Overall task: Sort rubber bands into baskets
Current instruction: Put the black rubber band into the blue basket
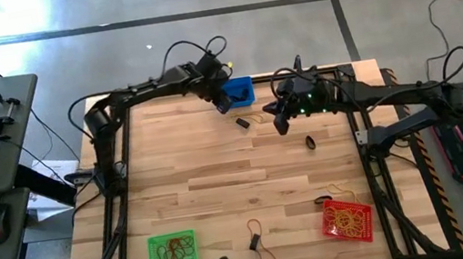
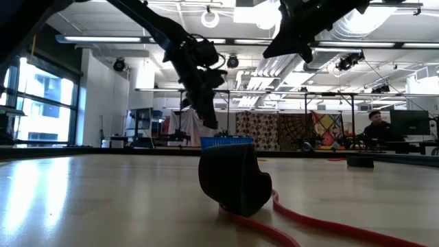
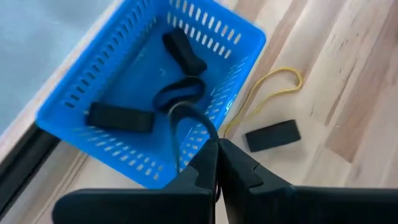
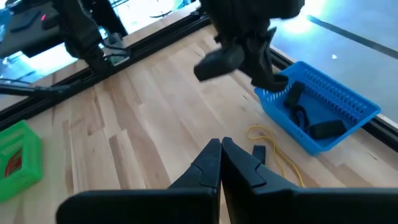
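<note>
My left gripper has the thin black rubber band's loop [image 3: 189, 108] reaching over the blue basket of black bands [image 3: 146, 84]. It should keep going down until the loop hangs inside, then let go.
The blue basket [image 1: 241, 89] stands at the table's far edge with several black rubber bands [image 3: 118, 116] lying in it. My left gripper [image 3: 216, 148] hovers at the basket's near left corner [image 1: 224, 105], shut on a thin black rubber band [image 3: 179, 115]. My right gripper [image 4: 221, 146] hangs shut and empty to the right of the basket [image 1: 281, 125]. On the wood beside the basket lie a yellow rubber band [image 3: 273, 87] and a black one [image 3: 272, 135]. The green basket [image 1: 173, 251] and the red basket [image 1: 348, 219] stand at the near edge. My left gripper pinches one end of the thin black rubber band's loop [image 3: 210, 132] between its two fingertips. The fingers slant down toward the table's far edge. The loop reaches out beyond the fingertips over the blue basket's near wall [image 3: 205, 118], clear of the table.
Another black band [image 1: 311, 142] lies mid-table on the right. Loose bands lie near the front edge [image 1: 257, 240] and beside the red basket [image 1: 325, 198]. A black object [image 2: 233, 180] on a red band [image 2: 309, 221] sits close to the low camera. The middle of the table is bare wood.
</note>
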`<state>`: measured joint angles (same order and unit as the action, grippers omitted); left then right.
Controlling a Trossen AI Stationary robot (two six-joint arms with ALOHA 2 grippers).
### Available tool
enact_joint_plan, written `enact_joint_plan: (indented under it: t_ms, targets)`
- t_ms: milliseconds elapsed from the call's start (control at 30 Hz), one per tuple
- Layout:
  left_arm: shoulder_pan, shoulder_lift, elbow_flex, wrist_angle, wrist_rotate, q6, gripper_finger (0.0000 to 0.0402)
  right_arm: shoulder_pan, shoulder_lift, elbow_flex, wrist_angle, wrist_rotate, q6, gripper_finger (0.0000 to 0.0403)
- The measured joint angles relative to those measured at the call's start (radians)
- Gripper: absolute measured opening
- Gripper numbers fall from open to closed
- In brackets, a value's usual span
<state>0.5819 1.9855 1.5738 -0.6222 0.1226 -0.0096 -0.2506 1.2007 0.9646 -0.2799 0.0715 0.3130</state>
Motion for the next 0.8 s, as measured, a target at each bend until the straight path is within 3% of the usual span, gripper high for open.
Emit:
enact_joint_plan:
  t_ms: [800]
  targets:
    - [0.016,0.097,0.0,0.102,-0.026,0.038,0.0,0.025,0.006,0.0,0.008,0.037,0.026,0.0]
